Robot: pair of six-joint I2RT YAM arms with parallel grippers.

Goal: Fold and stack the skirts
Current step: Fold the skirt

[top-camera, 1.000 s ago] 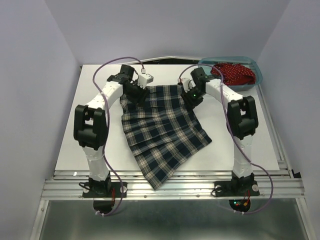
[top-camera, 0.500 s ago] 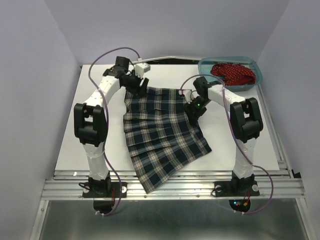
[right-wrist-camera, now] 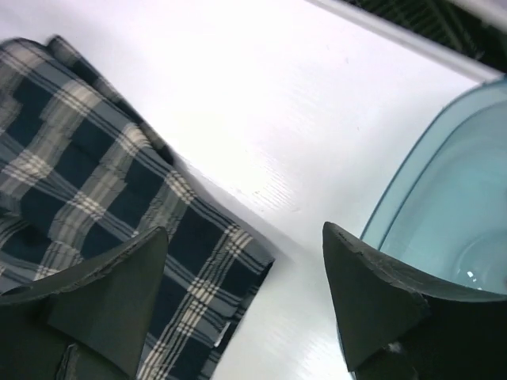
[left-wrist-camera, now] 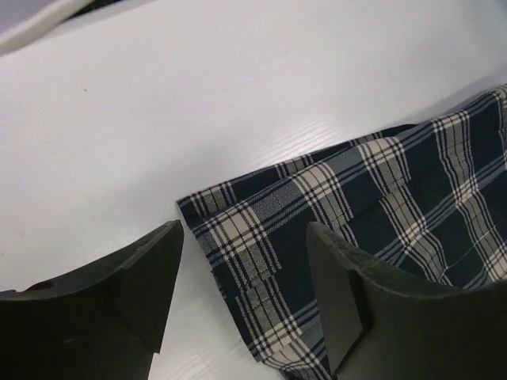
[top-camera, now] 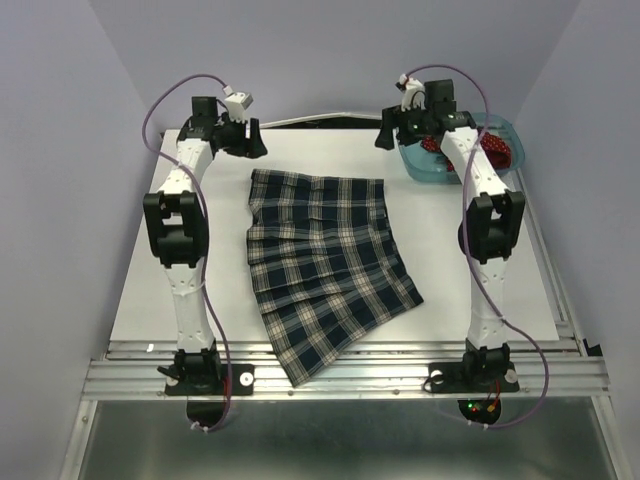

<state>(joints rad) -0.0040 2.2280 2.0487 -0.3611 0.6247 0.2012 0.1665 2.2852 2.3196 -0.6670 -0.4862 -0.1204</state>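
Note:
The plaid skirt point(top-camera: 318, 238) is lying limp with its hem over the table's front edge point(top-camera: 298, 360). The hem will trail back off that edge when I raise the skirt's waistband.
The navy-and-green plaid skirt point(top-camera: 322, 260) lies flat in the middle of the white table, waistband toward the back, hem over the front edge. My left gripper point(top-camera: 250, 139) is open and empty, raised above the skirt's back left corner point(left-wrist-camera: 238, 229). My right gripper point(top-camera: 390, 128) is open and empty, raised above the back right corner point(right-wrist-camera: 214, 269), beside the tub. The red dotted skirt point(top-camera: 492, 147) lies bunched in the teal tub point(top-camera: 440, 168), partly hidden by the right arm.
The teal tub point(right-wrist-camera: 444, 198) stands at the back right corner of the table point(top-camera: 180, 290). Purple cables loop from both arms. A white cable point(left-wrist-camera: 40, 24) runs along the table's back edge. Grey walls close in on three sides.
Both grippers have let go of the plaid skirt's waistband and lifted up and back toward the rear wall. The skirt now lies flatter and squarer, its waistband straightened.

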